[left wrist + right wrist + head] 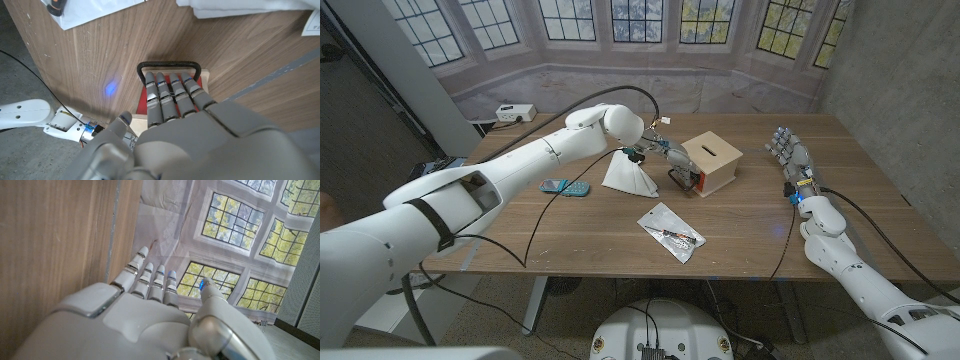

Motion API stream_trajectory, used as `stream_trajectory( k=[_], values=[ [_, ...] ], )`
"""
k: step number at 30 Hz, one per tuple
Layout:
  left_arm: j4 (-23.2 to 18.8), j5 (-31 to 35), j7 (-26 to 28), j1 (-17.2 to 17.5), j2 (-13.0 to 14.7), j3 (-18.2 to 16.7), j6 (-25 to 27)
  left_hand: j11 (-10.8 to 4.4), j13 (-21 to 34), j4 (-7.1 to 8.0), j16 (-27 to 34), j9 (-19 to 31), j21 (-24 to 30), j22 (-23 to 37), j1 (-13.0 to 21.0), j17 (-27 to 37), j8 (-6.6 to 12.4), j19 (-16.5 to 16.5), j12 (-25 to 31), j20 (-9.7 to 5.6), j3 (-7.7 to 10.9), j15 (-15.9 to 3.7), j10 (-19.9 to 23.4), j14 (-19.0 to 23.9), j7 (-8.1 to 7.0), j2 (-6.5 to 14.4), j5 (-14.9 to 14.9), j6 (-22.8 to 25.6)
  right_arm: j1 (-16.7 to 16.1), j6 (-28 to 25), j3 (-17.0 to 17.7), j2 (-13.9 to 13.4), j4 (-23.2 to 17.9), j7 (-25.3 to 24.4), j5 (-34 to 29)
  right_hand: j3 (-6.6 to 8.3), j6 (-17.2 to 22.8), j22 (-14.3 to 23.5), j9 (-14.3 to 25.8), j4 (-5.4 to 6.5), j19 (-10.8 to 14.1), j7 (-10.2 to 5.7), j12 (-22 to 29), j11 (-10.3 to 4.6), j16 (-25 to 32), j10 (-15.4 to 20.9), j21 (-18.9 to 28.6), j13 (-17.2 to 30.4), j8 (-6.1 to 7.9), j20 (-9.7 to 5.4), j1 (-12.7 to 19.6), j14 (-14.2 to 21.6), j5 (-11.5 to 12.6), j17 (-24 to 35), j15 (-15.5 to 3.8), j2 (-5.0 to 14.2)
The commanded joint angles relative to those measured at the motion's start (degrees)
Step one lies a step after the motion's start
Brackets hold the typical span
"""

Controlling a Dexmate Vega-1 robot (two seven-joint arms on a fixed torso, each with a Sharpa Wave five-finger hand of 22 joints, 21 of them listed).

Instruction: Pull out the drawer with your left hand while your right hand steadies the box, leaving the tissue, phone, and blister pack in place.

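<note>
The drawer point(697, 183) will slide straight out as an open-topped tray when the robot pulls the drawer's handle, since the box's wooden edges point(205, 75) frame the red front.
A light wooden box point(712, 160) with a slot in its top stands at the table's middle back. Its red drawer front point(685, 181) point(143, 98) faces the near left and carries a black loop handle point(169, 65). My left hand point(672, 158) point(172, 107) reaches to that front, its fingers point(170, 90) tucked inside the handle loop, the thumb held apart. My right hand point(790, 157) point(150, 310) stands open to the right of the box, apart from it. A white tissue point(628, 173) point(240, 7), a phone point(565, 187) and a blister pack point(670, 232) point(90, 11) lie left of and in front of the box.
A white socket box point(515, 112) sits at the table's far left corner. Black cables point(555, 200) hang from my left arm over the table's left half. Bare wood lies between the box and my right hand. The right forearm point(30, 112) shows beyond the table edge.
</note>
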Motion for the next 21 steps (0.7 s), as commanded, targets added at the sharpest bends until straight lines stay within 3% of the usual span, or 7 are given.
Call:
stream_trajectory(
  k=[1,21],
  values=[
    [-1.7,1.3,0.9,1.4,0.9,0.2,0.0,0.11,0.2,-0.10,-0.2,0.2,-0.1,0.2,-0.2,0.3,-0.44,0.1,-0.3,-0.15,0.37,-0.06,-0.4,0.2,-0.45,-0.4,0.1,-0.1,0.0,1.0,0.2,0.5,1.1,0.6,0.4,0.17,0.4,0.2,0.1,-0.10,-0.1,0.30,0.1,0.24,0.2,0.1,0.4,0.1,0.03,0.12,0.3,0.0,0.3,0.1,-0.28,0.07],
    [-5.0,3.5,0.8,3.0,1.5,0.2,1.6,-0.04,0.2,-0.13,-0.4,0.2,-0.7,0.1,-0.2,0.3,-0.89,-0.6,-0.7,-0.30,0.77,0.33,-0.9,-0.6,-0.51,-0.3,0.1,-0.8,-1.1,1.8,0.8,0.5,0.9,1.2,1.3,0.22,0.5,0.2,0.1,-0.12,0.0,0.27,0.1,0.34,0.2,0.0,0.4,0.1,0.04,0.08,0.3,0.0,0.3,0.1,-0.28,0.12]
  ],
)
